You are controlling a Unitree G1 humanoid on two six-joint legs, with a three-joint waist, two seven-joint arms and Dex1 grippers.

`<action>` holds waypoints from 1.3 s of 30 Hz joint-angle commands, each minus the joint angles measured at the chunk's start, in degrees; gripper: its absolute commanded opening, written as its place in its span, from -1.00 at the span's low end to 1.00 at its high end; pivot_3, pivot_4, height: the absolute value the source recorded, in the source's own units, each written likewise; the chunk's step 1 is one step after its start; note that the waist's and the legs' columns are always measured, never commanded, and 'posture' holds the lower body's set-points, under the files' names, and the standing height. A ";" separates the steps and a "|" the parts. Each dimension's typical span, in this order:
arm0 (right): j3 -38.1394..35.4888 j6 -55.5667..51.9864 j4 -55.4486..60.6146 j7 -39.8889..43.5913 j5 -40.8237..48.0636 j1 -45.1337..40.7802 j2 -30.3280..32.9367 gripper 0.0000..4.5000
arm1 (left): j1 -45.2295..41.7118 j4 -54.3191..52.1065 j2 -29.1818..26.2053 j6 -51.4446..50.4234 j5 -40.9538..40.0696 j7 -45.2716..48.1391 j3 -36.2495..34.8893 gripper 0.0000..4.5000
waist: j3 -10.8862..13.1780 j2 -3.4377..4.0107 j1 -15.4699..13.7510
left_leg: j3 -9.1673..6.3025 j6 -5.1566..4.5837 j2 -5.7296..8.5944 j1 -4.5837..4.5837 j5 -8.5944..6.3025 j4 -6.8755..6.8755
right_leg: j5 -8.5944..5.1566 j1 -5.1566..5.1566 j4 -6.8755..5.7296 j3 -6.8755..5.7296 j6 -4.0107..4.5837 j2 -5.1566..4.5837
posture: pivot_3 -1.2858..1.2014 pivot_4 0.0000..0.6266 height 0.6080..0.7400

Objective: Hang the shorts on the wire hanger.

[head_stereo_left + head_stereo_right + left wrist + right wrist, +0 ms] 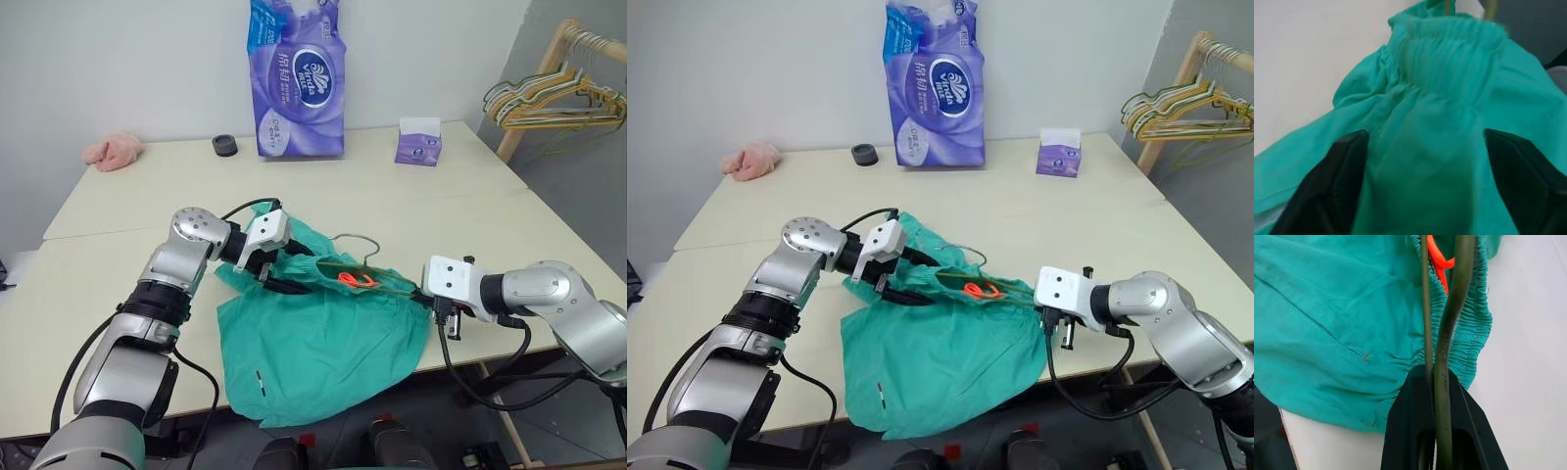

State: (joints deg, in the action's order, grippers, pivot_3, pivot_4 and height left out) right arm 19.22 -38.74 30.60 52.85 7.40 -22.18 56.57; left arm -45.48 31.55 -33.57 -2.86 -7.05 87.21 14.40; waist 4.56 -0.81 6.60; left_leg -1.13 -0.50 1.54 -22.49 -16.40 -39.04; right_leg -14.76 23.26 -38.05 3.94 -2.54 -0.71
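Tight puckers (1453,61) pull the cloth together. I expect the bunched end of the waistband (321,262) to spread out along the wire hanger when I pull it.
The teal-green shorts (313,343) lie on the table's near part, with the legs hanging over the front edge. The wire hanger (358,240) runs through the gathered waistband, and its hook sticks out above the cloth beside an orange drawstring (356,280). My left gripper (279,279) is at the left end of the waistband, open, its black fingers (1337,181) astride a fold of the cloth. My right gripper (423,292) is at the right end of the waistband. In the right wrist view it (1432,377) is shut on the hanger's wire (1424,308).
At the back of the table (470,215) are a pink cloth lump (113,151), a black ring (224,146), a tall purple tissue pack (299,83) and a small purple tissue box (418,143). A wooden rack with several hangers (554,98) stands at the far right.
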 commanded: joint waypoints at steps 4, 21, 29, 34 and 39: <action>-1.30 3.84 2.01 1.44 -2.75 -1.64 0.32 -1.00 | -0.77 0.20 0.67 2.07 0.67 0.60 -0.05 -0.29 | 0.00 0.00 0.00 | 0.00 0.00 0.00 0.00 0.00 0.00 | 0.00 0.00 -0.01 0.00 0.00 0.00 | -0.12 -0.87 1.00; -3.37 15.23 -1.74 8.88 -5.28 -4.41 2.99 -0.39 | 1.51 -2.42 0.94 1.32 0.83 1.89 0.66 -1.00 | -0.01 0.00 0.28 | -0.01 0.00 0.00 0.01 0.00 -0.04 | 0.01 -0.01 -0.05 -0.02 0.01 0.00 | -0.12 -0.88 1.00; -14.07 25.40 -14.37 10.61 -7.83 -1.54 13.96 0.59 | 1.76 -1.97 1.28 0.99 0.59 0.09 -0.23 -1.00 | -0.03 0.02 0.21 | 0.02 0.00 0.05 0.02 0.00 -0.05 | 0.01 -0.01 -0.05 -0.01 0.02 -0.07 | -0.12 -0.87 1.00; -27.97 20.17 -18.42 6.71 -2.07 6.74 10.91 0.59 | 0.16 0.27 1.94 1.12 -0.56 -2.75 -2.25 -1.00 | -0.04 0.00 0.00 | 0.01 0.00 0.03 0.03 0.00 -0.04 | 0.02 -0.03 -0.09 0.00 0.03 -0.06 | -0.12 -0.85 1.00; -35.65 10.25 -6.78 0.25 4.84 23.30 -2.88 0.59 | -1.65 1.36 1.28 -1.61 -2.65 -3.97 -5.31 -1.00 | -0.32 -0.34 -0.19 | -0.18 0.00 -0.12 0.00 0.00 -0.02 | 0.02 -0.07 -0.13 -0.09 0.03 0.12 | -0.12 -0.85 1.00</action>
State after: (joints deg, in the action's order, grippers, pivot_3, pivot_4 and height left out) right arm -14.26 -26.25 19.33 55.03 9.90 1.42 53.80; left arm -45.38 33.60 -31.82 -4.21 -8.15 83.52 10.81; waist 4.24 -1.15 6.41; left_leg -1.29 -0.50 1.43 -22.50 -16.40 -39.07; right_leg -14.74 23.21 -38.23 3.90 -2.51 -0.59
